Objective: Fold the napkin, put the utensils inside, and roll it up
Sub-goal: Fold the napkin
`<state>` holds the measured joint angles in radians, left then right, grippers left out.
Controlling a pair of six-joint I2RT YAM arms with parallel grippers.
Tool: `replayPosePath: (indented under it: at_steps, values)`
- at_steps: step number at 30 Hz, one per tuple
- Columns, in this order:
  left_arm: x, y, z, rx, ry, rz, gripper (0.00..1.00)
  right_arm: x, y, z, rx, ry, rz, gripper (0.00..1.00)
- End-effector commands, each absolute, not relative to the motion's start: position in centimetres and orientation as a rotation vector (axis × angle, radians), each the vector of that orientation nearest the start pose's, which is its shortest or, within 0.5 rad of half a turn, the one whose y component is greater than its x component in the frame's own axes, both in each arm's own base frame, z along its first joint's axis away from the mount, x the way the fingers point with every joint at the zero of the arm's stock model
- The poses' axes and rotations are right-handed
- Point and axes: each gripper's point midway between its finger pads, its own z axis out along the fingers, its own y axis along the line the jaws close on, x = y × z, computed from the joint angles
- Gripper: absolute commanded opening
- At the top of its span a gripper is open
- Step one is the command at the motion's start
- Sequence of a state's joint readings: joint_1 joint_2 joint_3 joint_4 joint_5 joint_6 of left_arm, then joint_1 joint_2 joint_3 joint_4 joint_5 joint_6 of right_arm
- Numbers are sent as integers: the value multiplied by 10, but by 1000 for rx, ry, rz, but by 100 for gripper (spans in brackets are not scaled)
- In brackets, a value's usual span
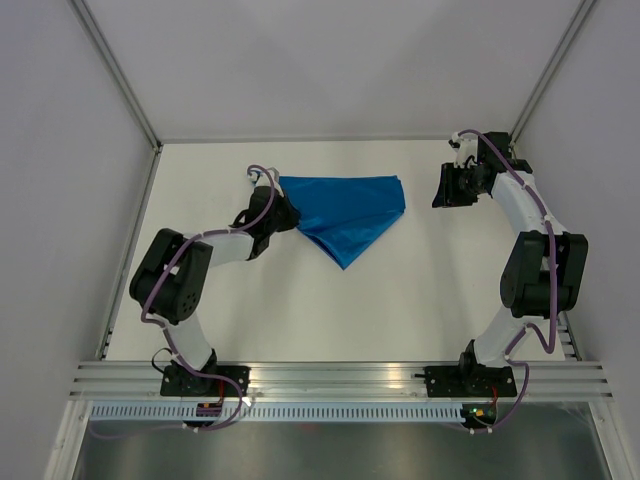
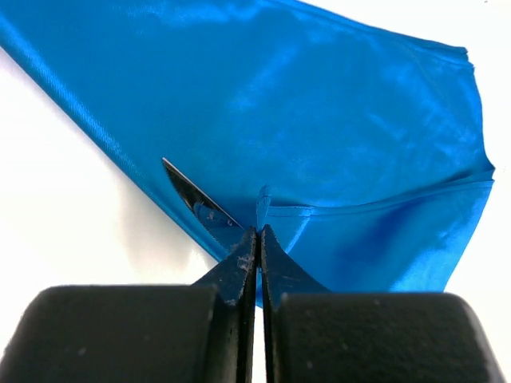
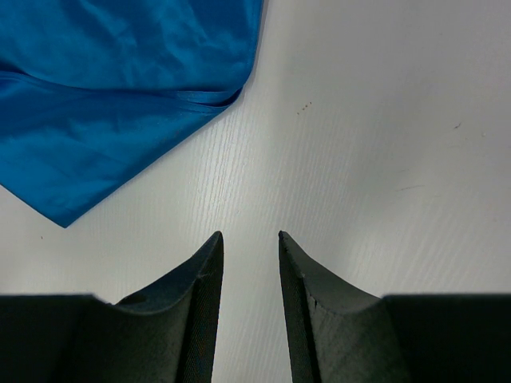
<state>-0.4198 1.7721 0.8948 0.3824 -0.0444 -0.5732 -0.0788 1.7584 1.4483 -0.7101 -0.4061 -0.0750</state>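
Note:
My left gripper is pinching the napkin's hem [image 2: 264,201] next to the partly covered knife. It should keep pulling the hem across until the hem covers most of the blade [image 2: 190,190], and then let go.
The bright-blue napkin [image 1: 345,212] lies folded into a rough triangle at the back middle of the table, its point toward the front. My left gripper [image 1: 281,213] is midway along the napkin's front-left edge. In the left wrist view my left gripper [image 2: 259,229] is shut, pinching a raised fold of the napkin's [image 2: 319,120] hem. The knife's silver blade [image 2: 197,199] pokes out along the napkin's edge just left of the fingertips; the rest of it is hidden. My right gripper [image 1: 441,188] is open and empty above bare table, right of the napkin [image 3: 112,88].
White walls with metal corner posts [image 1: 118,72] close the table at the back and sides. An aluminium rail [image 1: 340,377] carrying the two arm bases runs along the near edge.

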Motion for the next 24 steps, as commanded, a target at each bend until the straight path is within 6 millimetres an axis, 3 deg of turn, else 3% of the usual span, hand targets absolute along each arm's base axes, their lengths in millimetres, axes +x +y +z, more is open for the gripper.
replayPosePath:
  at_steps: [1,22,24]
  values:
    - [443,-212,75,-247,2111,-620,2,415,35,145,-157,2484,464,40]
    - [472,-199,66,-303,2154,-672,2,414,41,138,-188,2499,460,40]
    - [474,-201,64,-297,2164,-685,8,413,41,138,-185,2503,460,40]
